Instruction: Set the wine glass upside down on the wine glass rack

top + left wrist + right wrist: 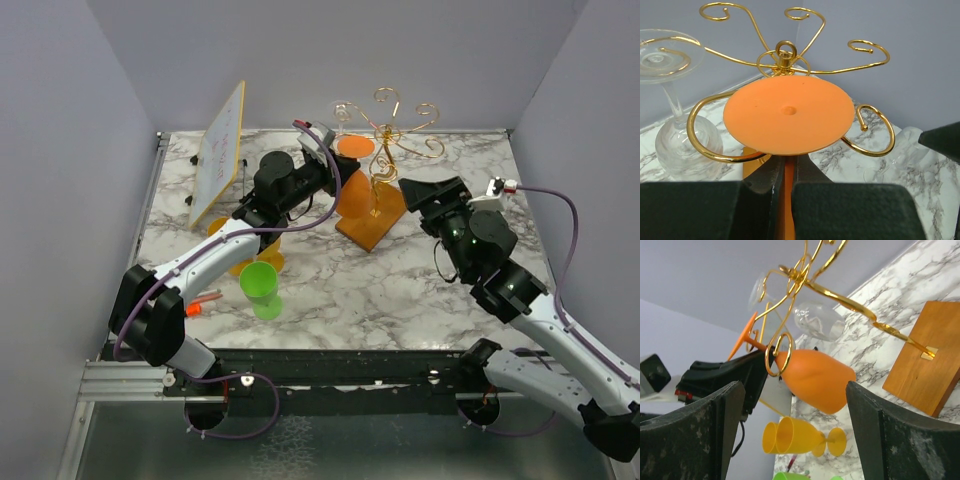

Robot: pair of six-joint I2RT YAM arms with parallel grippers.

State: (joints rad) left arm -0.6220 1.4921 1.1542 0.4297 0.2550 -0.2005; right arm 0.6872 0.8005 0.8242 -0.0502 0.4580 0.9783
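Note:
The rack's empty gold arm [413, 149] is clear of the orange wine glass, so my right gripper should go on toward the curl [434, 147] and close there to hold the rack steady.
The orange wine glass [352, 196] hangs upside down, its round foot [787, 114] on top. My left gripper [785, 172] is shut on its stem just under the foot. The foot sits level with the curled gold arms of the wine glass rack [784, 52], right in front of the hub. In the right wrist view a gold curl [779, 354] lies at the neck of the orange bowl [815, 380]; I cannot tell whether the glass rests on it. My right gripper [794, 390] is open, its fingers wide apart off to the right of the bowl, without touching it.
A clear glass [680, 140] hangs upside down on a rack arm beside the orange one. The rack's wooden base [372, 224] stands mid-table. A tilted whiteboard [218, 152] is at the back left. Yellow glasses [800, 435], a green cup [260, 285] and a red marker [203, 302] lie near the left arm.

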